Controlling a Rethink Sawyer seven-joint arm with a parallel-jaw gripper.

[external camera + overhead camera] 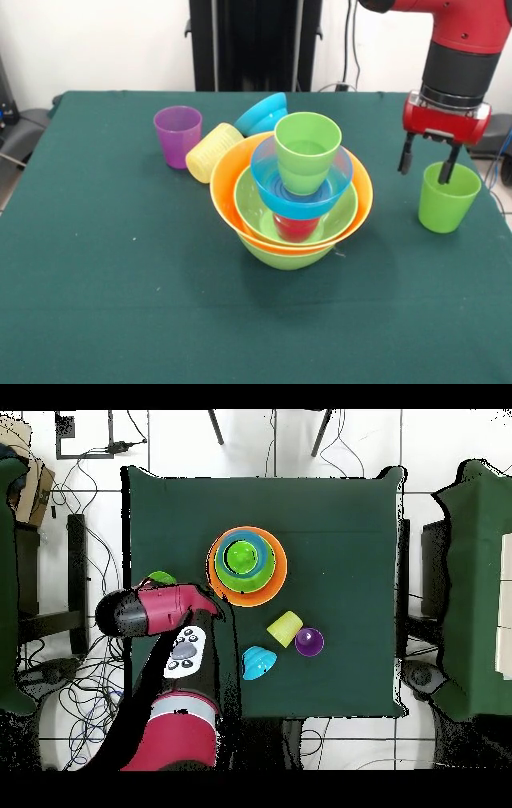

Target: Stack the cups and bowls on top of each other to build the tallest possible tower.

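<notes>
When I lower the second light green cup onto the tower, the blue bowl (298, 209) should tip off: the narrow red cup (296, 230) alone props it up.
The tower (292, 200) stands mid-table: a lime green bowl (284, 254), the large orange bowl (228, 188), a second lime green bowl (252, 210) and the red cup (296, 227). On the red cup sit a blue bowl (268, 178) and a light green cup (307, 150). It also shows in the overhead view (247, 564). My gripper (427, 162) is open at the right, over a second light green cup (446, 200). One finger (448, 166) is at that cup's rim; the other hangs to its left. In the overhead view the arm hides the gripper and most of this cup (160, 578).
A purple cup (178, 134) stands upright left of the tower. A ribbed pale yellow cup (212, 152) lies on its side beside it. A second blue bowl (264, 114) leans tilted behind the tower. The green table (96, 280) ends just right of the lone green cup.
</notes>
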